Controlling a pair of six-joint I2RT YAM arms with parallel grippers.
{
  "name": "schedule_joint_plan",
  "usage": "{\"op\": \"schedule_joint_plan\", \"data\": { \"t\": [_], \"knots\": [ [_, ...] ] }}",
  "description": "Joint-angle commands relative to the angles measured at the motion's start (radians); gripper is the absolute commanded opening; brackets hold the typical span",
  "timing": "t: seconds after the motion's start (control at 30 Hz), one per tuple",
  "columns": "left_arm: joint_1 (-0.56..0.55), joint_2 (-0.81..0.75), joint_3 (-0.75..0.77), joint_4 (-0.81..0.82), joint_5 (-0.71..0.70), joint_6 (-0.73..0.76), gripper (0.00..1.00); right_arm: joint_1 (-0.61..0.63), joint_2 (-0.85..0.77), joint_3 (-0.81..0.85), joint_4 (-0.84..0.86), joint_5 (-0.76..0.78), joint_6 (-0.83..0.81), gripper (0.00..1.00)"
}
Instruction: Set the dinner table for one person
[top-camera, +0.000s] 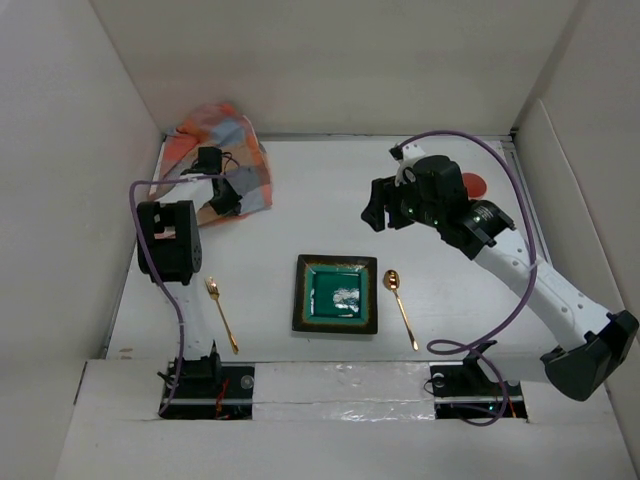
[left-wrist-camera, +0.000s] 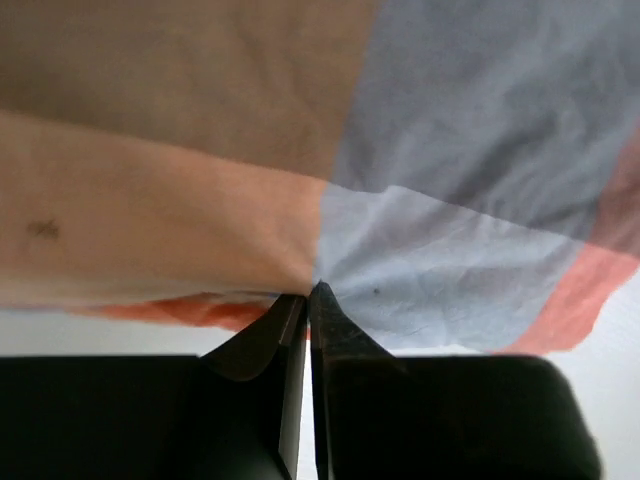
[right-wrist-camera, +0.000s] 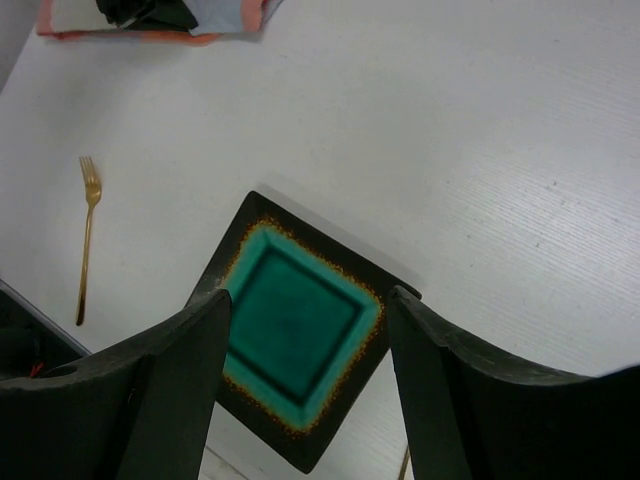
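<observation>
The checked cloth (top-camera: 225, 128) is crumpled up far away from my right gripper, so next my left gripper spreads it out behind the plate before my right gripper grabs its corner.
The white dinner table (top-camera: 300, 190) holds a square green plate with a dark rim (top-camera: 336, 293), a gold fork (top-camera: 222, 313) to its left and a gold spoon (top-camera: 400, 305) to its right. An orange-and-blue checked cloth (top-camera: 215, 145) lies crumpled at the back left. My left gripper (top-camera: 228, 198) sits on the cloth's near edge. In the left wrist view it (left-wrist-camera: 308, 295) is shut, pinching a fold of the cloth (left-wrist-camera: 450, 250). My right gripper (top-camera: 374, 215) hovers open and empty above the table. Its wrist view shows the open gripper (right-wrist-camera: 310, 295) framing the plate (right-wrist-camera: 300, 330) below, with the fork (right-wrist-camera: 87, 235) to the left.
A red object (top-camera: 473, 185) lies at the back right, mostly hidden behind my right arm. White walls enclose the table on the left, back and right. A purple cable (top-camera: 500, 160) loops over the right arm.
</observation>
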Motion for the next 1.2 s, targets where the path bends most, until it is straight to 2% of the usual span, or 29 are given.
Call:
{"op": "schedule_joint_plan", "data": {
  "t": [0.0, 0.07, 0.1, 0.13, 0.17, 0.23, 0.27, 0.3, 0.33, 0.37, 0.4, 0.43, 0.47, 0.5, 0.57, 0.63, 0.67, 0.73, 0.77, 0.8, 0.83, 0.87, 0.97, 1.07, 1.17],
  "knots": [
    [-0.108, 0.03, 0.011, 0.01, 0.131, -0.032, 0.0, -0.005, 0.007, 0.073, 0.025, 0.006, -0.02, 0.69],
    [-0.164, 0.055, 0.064, 0.046, 0.187, -0.061, 0.0, -0.027, 0.013, 0.096, 0.022, -0.011, -0.02, 0.7],
    [-0.227, 0.064, 0.089, 0.058, 0.203, -0.104, 0.0, -0.027, 0.013, 0.116, 0.023, -0.023, -0.02, 0.7],
    [-0.288, 0.088, 0.142, 0.125, 0.279, -0.157, 0.0, -0.037, 0.024, 0.133, 0.026, -0.03, -0.02, 0.7],
    [-0.289, 0.089, 0.178, 0.125, 0.28, -0.158, 0.0, -0.038, 0.024, 0.133, 0.026, -0.03, -0.02, 0.7],
    [-0.379, 0.14, 0.262, 0.168, 0.33, -0.248, 0.0, -0.038, 0.038, 0.15, 0.026, -0.033, -0.021, 0.71],
    [-0.405, 0.162, 0.383, 0.176, 0.371, -0.267, 0.0, -0.038, 0.049, 0.155, 0.023, -0.033, -0.02, 0.7],
    [-0.454, 0.186, 0.44, 0.176, 0.387, -0.287, 0.12, -0.038, 0.053, 0.158, 0.022, -0.034, -0.017, 0.69],
    [-0.474, 0.229, 0.498, 0.179, 0.408, -0.317, 0.2, -0.038, 0.055, 0.159, 0.023, -0.036, -0.012, 0.68],
    [-0.49, 0.239, 0.592, 0.19, 0.442, -0.33, 0.24, -0.038, 0.055, 0.158, 0.025, -0.036, -0.007, 0.63],
    [-0.502, 0.249, 0.621, 0.197, 0.457, -0.34, 0.34, -0.038, 0.055, 0.153, 0.029, -0.036, -0.004, 0.55],
    [-0.511, 0.242, 0.641, 0.208, 0.47, -0.348, 0.39, -0.038, 0.053, 0.149, 0.037, -0.036, 0.002, 0.46],
    [-0.511, 0.228, 0.645, 0.213, 0.462, -0.348, 0.43, -0.038, 0.053, 0.135, 0.043, -0.034, 0.008, 0.26],
    [-0.499, 0.199, 0.622, 0.216, 0.441, -0.341, 0.49, -0.038, 0.05, 0.126, 0.048, -0.034, 0.011, 0.15],
    [-0.436, 0.078, 0.483, 0.243, 0.366, -0.31, 0.5, -0.027, 0.056, 0.083, 0.071, -0.039, 0.025, 0.0],
    [-0.377, -0.082, 0.366, 0.26, 0.309, -0.276, 0.48, -0.018, 0.075, 0.054, 0.083, -0.042, 0.043, 0.0],
    [-0.315, -0.133, 0.252, 0.259, 0.233, -0.255, 0.47, -0.018, 0.084, 0.038, 0.092, -0.039, 0.051, 0.0],
    [-0.258, -0.271, 0.16, 0.224, 0.13, -0.163, 0.41, -0.018, 0.114, -0.008, 0.121, -0.03, 0.078, 0.0],
    [-0.209, -0.299, 0.09, 0.177, 0.038, -0.129, 0.39, -0.018, 0.13, -0.018, 0.123, -0.019, 0.091, 0.0],
    [-0.188, -0.322, 0.068, 0.138, 0.001, -0.061, 0.34, -0.018, 0.148, -0.028, 0.121, -0.005, 0.103, 0.0],
    [-0.172, -0.339, 0.048, 0.103, -0.034, -0.026, 0.34, -0.03, 0.167, -0.029, 0.109, 0.004, 0.114, 0.0],
    [-0.162, -0.338, 0.024, 0.033, -0.155, 0.003, 0.34, -0.03, 0.203, -0.028, 0.105, 0.009, 0.115, 0.05],
    [-0.151, -0.315, -0.016, 0.0, -0.28, 0.078, 0.35, -0.039, 0.272, -0.042, 0.118, -0.005, 0.119, 0.27],
    [-0.151, -0.258, 0.032, 0.029, -0.297, 0.116, 0.37, -0.039, 0.302, -0.058, 0.152, -0.059, 0.123, 0.35],
    [-0.151, -0.154, 0.15, 0.018, -0.242, 0.155, 0.37, -0.039, 0.312, -0.077, 0.177, -0.089, 0.123, 0.37]
  ]
}}
